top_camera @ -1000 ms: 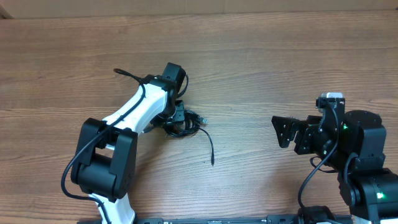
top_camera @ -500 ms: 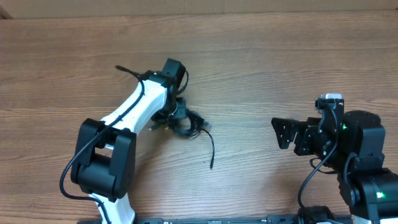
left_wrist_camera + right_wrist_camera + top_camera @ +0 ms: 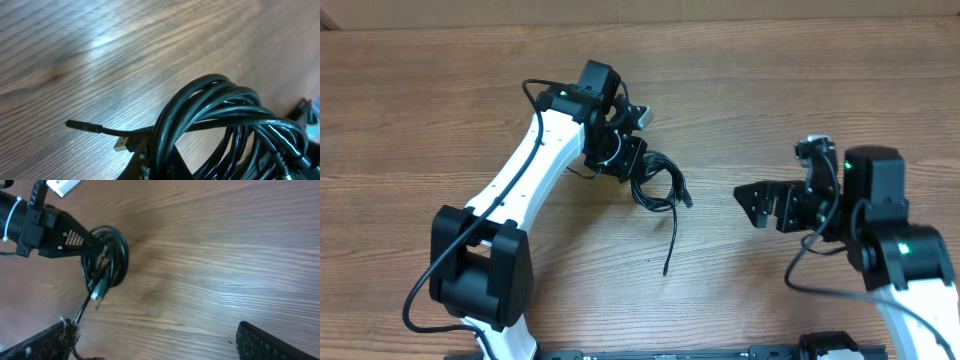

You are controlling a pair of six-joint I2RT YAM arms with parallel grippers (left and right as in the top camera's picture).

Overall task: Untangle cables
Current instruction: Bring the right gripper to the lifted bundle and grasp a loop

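The robot's left gripper is pinching the coiled loops (image 3: 655,203) a gap away from the right gripper, so the robot should move them across and loosen their free side (image 3: 681,188) with its right gripper.
The cables (image 3: 657,186) are a bundle of thin black loops hanging from my left gripper (image 3: 628,158), which is shut on them. One loose tail runs down to a plug end (image 3: 667,270). In the left wrist view the loops (image 3: 225,112) fill the lower right, pinched between the fingers (image 3: 161,165), and a silver USB plug (image 3: 121,144) sticks out to the left. My right gripper (image 3: 756,205) is open and empty, to the right of the bundle. In the right wrist view the bundle (image 3: 106,260) hangs at upper left, beyond the spread fingers (image 3: 160,345).
The wooden table (image 3: 800,90) lies under both arms. The left arm's white link (image 3: 525,175) slants from the lower left up to the bundle. A white label (image 3: 62,185) shows on the left gripper in the right wrist view.
My left gripper has moved up and to the right, carrying the cable bundle; the tail now hangs straighter. My right arm has swung left, toward the bundle.
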